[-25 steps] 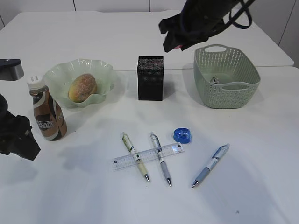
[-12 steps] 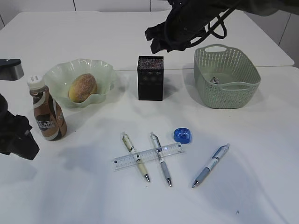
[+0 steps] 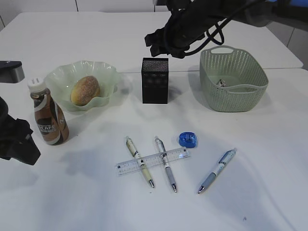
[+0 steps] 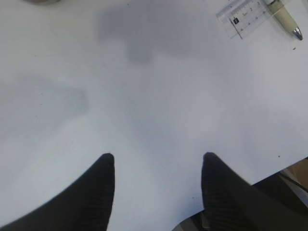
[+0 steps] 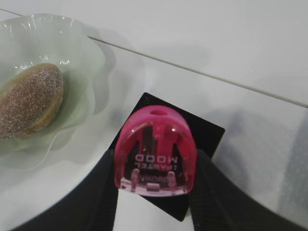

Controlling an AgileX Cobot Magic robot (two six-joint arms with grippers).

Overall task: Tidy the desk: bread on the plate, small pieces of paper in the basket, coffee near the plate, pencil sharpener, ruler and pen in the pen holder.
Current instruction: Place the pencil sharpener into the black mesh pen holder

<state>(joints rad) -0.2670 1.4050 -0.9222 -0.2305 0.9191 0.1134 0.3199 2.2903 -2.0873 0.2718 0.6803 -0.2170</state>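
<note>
I keep lowering my right gripper, as the pink pencil sharpener (image 5: 155,154) is over the black pen holder's opening (image 3: 155,64), and let go of the sharpener at the pen holder's rim.
My right gripper (image 5: 154,161) is shut on a pink pencil sharpener (image 5: 155,149) and hangs just above the black mesh pen holder (image 5: 209,137). In the exterior view that gripper (image 3: 161,45) is over the pen holder (image 3: 155,82). The bread (image 3: 85,90) lies in the ruffled green plate (image 3: 103,72), with the coffee (image 3: 48,118) to its left front. A blue pencil sharpener (image 3: 187,139), the clear ruler (image 3: 151,161) and three pens (image 3: 166,163) lie at the front of the desk. My left gripper (image 4: 158,156) stands open over bare desk at the left edge.
The sage-green basket (image 3: 233,79) stands right of the pen holder with a small piece of paper (image 3: 220,83) inside. The ruler's end (image 4: 243,17) and a pen tip (image 4: 284,14) show at the top right of the left wrist view.
My right arm has swung left from beside the basket to above the pen holder, carrying the pink sharpener. The left arm has stayed put.
</note>
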